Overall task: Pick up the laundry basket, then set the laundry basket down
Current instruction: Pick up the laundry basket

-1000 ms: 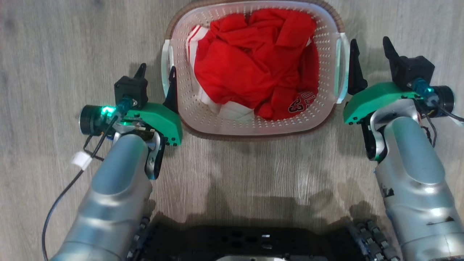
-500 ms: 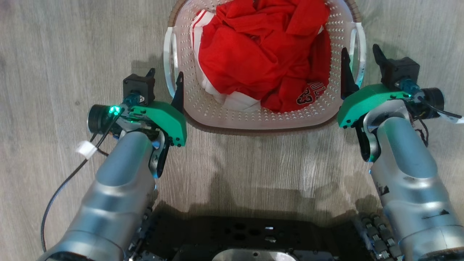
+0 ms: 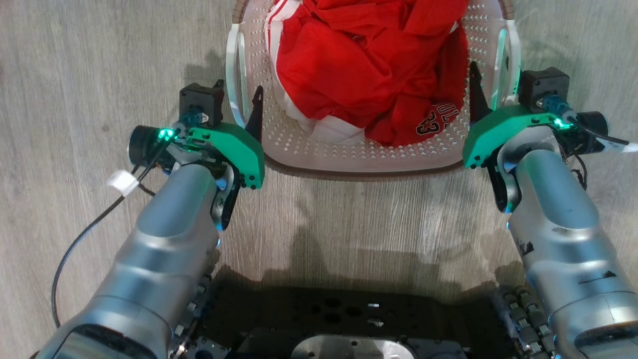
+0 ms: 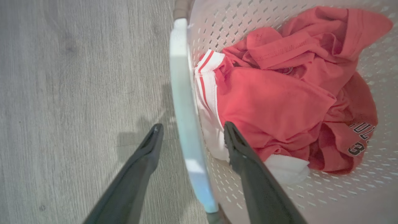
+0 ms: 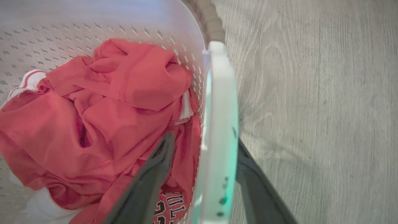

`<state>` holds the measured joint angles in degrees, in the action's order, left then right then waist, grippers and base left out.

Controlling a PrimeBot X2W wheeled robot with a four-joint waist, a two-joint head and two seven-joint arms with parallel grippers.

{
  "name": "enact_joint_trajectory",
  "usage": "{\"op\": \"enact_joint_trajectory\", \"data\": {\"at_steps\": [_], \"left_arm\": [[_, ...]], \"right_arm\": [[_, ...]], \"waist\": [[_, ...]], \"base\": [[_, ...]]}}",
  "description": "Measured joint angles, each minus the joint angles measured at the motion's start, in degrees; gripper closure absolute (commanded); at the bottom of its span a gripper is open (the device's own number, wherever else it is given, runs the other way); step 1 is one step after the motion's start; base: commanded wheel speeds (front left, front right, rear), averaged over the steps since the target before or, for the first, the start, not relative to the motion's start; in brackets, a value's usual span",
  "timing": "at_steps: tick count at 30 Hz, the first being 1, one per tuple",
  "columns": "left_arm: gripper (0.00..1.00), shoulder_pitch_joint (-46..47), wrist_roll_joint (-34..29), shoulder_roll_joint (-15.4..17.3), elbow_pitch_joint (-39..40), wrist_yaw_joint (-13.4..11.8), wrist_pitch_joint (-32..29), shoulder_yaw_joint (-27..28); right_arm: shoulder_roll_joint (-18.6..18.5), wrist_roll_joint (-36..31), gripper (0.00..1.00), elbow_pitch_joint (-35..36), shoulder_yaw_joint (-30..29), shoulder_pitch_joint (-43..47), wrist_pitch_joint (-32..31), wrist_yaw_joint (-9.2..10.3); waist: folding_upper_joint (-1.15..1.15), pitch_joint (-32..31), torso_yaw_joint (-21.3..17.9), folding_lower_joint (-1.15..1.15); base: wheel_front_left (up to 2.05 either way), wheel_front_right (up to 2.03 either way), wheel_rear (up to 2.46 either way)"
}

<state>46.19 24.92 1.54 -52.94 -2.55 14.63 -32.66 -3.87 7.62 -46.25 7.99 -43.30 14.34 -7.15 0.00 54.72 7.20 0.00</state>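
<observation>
I expect the red and white clothes [image 3: 365,72] to come along in the same heap when I lift the laundry basket, since they lie sunk below the brown rim [image 3: 365,175].
The laundry basket [image 3: 364,154] stands on the floor at the top middle of the head view, white and perforated with a brown rim, holding red and white clothes [image 3: 369,65]. My left gripper [image 3: 238,89] is open astride the left handle [image 3: 233,70], one finger inside the basket and one outside. In the left wrist view this gripper [image 4: 192,125] has the handle [image 4: 183,93] between its fingers, with gaps on both sides. My right gripper [image 3: 495,75] is open astride the right handle [image 3: 508,55]. In the right wrist view this gripper [image 5: 203,140] has its outer finger close against the handle [image 5: 220,102].
Grey wood-look floor [image 3: 75,75] surrounds the basket on all sides. My dark base [image 3: 349,324] fills the bottom middle of the head view. A black cable with a white tag [image 3: 122,183] hangs off my left forearm.
The head camera has moved, so the basket sits higher in the picture. Both grippers moved down; the right one, beside the handle before, now straddles it.
</observation>
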Motion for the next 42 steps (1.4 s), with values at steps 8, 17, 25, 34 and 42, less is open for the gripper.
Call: {"op": "enact_joint_trajectory", "data": {"at_steps": [8, 17, 25, 34, 42], "left_arm": [[1.00, 1.26, 3.25, -0.04, -0.87, -0.52, 0.00, -2.76], [1.00, 1.30, 6.31, 0.00, -1.58, -1.52, -0.02, -5.72], [1.00, -0.15, 7.49, -0.01, -3.01, -1.56, -0.02, -6.71], [1.00, -6.55, 10.46, -0.25, -5.72, -1.51, -0.07, -8.69], [1.00, -10.67, 14.97, -0.40, -9.77, -0.51, -0.21, -12.05]], "right_arm": [[-0.02, 0.00, 0.68, -1.19, 0.20, -1.14, 0.04, 0.00], [-0.21, 0.83, 1.00, -3.42, 0.49, -1.32, 0.05, 0.00], [-0.21, 3.88, 1.00, -7.38, 2.53, -0.97, 0.05, 0.00], [0.27, 11.13, 1.00, -14.96, 7.68, 2.75, 0.14, -0.02], [0.57, 18.52, 1.00, -19.26, 14.80, 5.22, 0.13, -0.09]], "waist": [[0.00, 0.13, 0.15, 0.00], [0.00, -1.35, 0.09, 0.00], [0.00, -5.73, -0.21, 0.00], [0.00, -14.07, -0.88, 0.00], [0.00, -21.99, -1.80, 0.00]], "base": [[0.00, 0.00, 0.00], [0.00, 0.00, 0.00], [0.00, 0.00, 0.00], [0.00, 0.00, 0.00], [0.00, 0.00, 0.00]]}}
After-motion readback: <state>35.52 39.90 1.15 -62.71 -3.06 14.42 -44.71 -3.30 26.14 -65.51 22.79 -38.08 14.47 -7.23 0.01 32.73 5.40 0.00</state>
